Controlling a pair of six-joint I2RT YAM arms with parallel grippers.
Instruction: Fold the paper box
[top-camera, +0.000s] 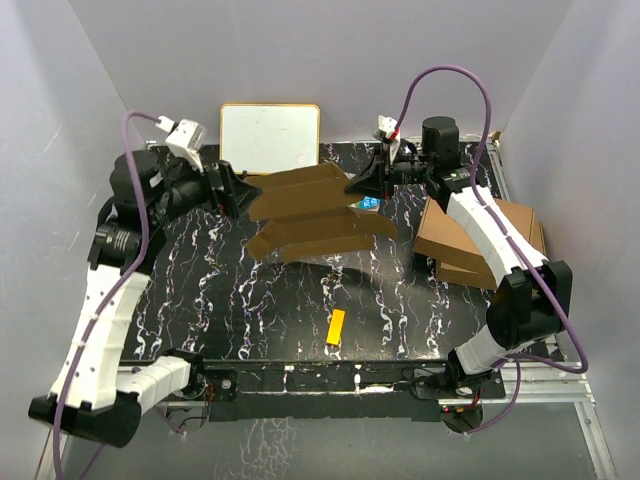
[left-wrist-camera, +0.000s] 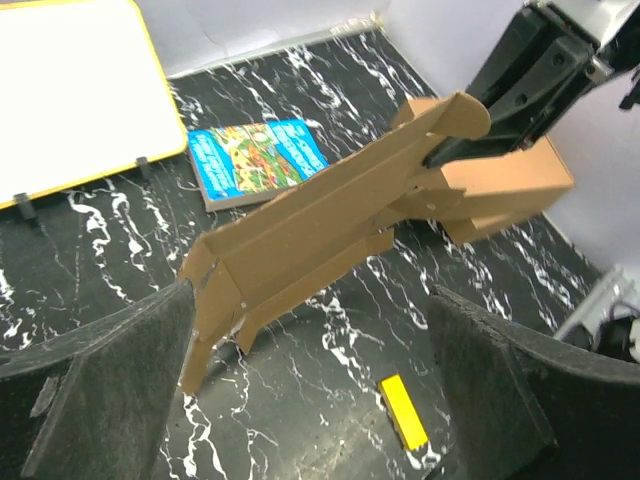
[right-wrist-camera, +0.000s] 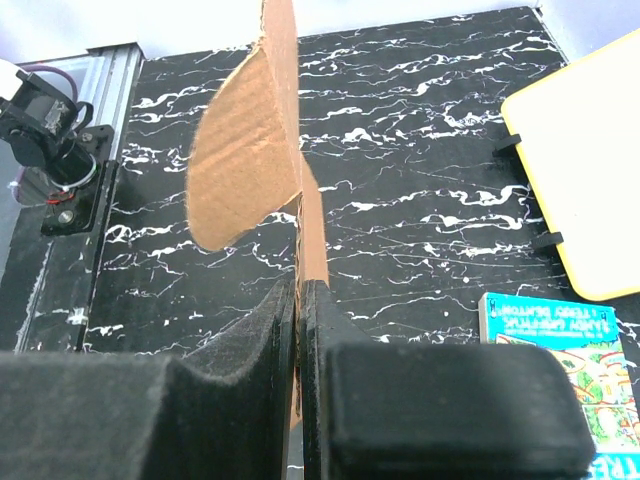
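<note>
The paper box (top-camera: 320, 232) should stay stretched out when the robot's left gripper lifts it, because the long panel (top-camera: 304, 198) runs straight from the right gripper.
The paper box (top-camera: 315, 215) is a brown die-cut cardboard piece with its flaps partly raised, held in the air over the back of the table. My right gripper (top-camera: 362, 183) is shut on its right end; in the right wrist view the fingers (right-wrist-camera: 298, 310) pinch a thin cardboard edge, and a rounded flap (right-wrist-camera: 245, 170) rises beyond them. My left gripper (top-camera: 237, 190) is wide open at the box's left end. In the left wrist view the box (left-wrist-camera: 320, 225) lies ahead, and its end flap hangs beside my left finger (left-wrist-camera: 100, 390). I cannot tell whether they touch.
A yellow-framed whiteboard (top-camera: 270, 137) lies at the back. A blue book (left-wrist-camera: 255, 160) lies under the box. Two finished cardboard boxes (top-camera: 480, 240) are stacked at the right. A yellow block (top-camera: 336, 326) lies near the front middle. Grey walls enclose the table.
</note>
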